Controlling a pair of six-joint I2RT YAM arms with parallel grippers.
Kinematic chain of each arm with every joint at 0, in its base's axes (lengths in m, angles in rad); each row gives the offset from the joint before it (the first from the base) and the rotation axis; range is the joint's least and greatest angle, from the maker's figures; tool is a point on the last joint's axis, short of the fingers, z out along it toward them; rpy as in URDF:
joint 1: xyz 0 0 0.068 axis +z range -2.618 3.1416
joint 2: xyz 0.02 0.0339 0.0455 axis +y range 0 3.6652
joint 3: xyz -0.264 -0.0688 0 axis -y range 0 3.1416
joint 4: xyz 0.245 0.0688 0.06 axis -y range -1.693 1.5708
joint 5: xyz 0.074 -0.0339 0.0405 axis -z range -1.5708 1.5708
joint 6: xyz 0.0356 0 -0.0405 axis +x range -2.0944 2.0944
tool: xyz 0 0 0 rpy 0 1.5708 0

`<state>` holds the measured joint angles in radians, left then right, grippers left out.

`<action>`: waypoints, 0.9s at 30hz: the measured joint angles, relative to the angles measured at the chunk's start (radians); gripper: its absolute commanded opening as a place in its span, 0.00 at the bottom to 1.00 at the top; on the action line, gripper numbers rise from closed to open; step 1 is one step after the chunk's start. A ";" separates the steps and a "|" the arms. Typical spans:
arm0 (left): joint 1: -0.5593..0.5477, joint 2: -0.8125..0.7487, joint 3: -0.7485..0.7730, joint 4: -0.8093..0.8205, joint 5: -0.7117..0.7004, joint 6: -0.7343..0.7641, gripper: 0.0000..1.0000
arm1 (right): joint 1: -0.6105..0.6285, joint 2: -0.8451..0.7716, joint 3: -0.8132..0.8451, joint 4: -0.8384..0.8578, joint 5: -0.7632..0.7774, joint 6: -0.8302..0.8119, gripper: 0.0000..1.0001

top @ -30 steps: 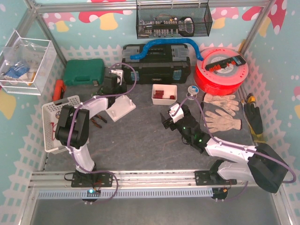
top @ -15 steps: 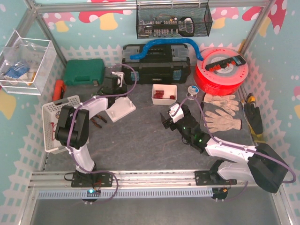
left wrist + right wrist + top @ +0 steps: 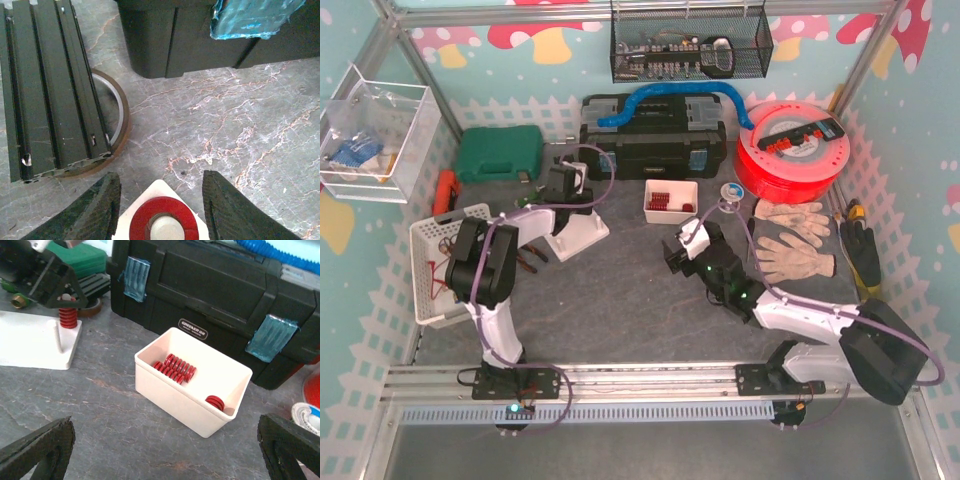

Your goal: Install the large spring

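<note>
The white bin [image 3: 194,382] stands open and the way to it is clear, so I should move my right gripper there next until its fingers hang over the red springs [image 3: 175,368].
A large red spring [image 3: 164,225] stands upright on the peg of the white base plate [image 3: 578,230]. It also shows in the right wrist view [image 3: 66,317]. My left gripper [image 3: 161,177] is right above it, fingers [image 3: 102,205] open on either side with small gaps. The gripper hides it in the top view [image 3: 563,185]. My right gripper [image 3: 682,250] is wide open and empty, facing a white bin [image 3: 192,395] that holds two long red springs [image 3: 175,369] and a short one [image 3: 215,402].
A black toolbox [image 3: 655,135] stands behind the bin. A tape roll [image 3: 117,120] and a black extrusion [image 3: 50,90] lie beside the base plate. Also in view are a green case [image 3: 500,152], a red spool [image 3: 795,150], gloves [image 3: 792,245] and a white basket [image 3: 435,260].
My left arm has swung its elbow to the right and the gripper has settled a little lower over the spring. The right gripper has edged slightly towards the bin.
</note>
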<state>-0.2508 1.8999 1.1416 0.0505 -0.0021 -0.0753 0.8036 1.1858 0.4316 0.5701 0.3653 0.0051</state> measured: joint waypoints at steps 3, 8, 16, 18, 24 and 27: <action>0.000 -0.010 0.000 -0.003 0.003 -0.011 0.59 | -0.032 0.043 0.043 -0.033 -0.018 0.043 0.98; 0.000 -0.095 -0.011 -0.003 0.013 -0.073 0.63 | -0.111 0.076 0.111 -0.098 -0.061 0.161 0.96; -0.003 -0.354 -0.160 0.073 0.202 -0.256 0.51 | -0.228 0.111 0.264 -0.307 -0.151 0.341 0.93; -0.011 -0.384 -0.200 0.095 0.252 -0.296 0.40 | -0.228 0.118 0.294 -0.352 -0.169 0.351 0.91; -0.112 -0.411 -0.250 0.129 0.314 -0.364 0.32 | -0.231 0.120 0.311 -0.426 -0.215 0.348 0.80; -0.164 -0.411 -0.251 0.162 0.308 -0.388 0.30 | -0.240 0.142 0.320 -0.438 -0.244 0.325 0.75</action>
<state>-0.4145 1.4887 0.8906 0.2123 0.3058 -0.4629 0.5636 1.3281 0.7513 0.1326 0.1211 0.3298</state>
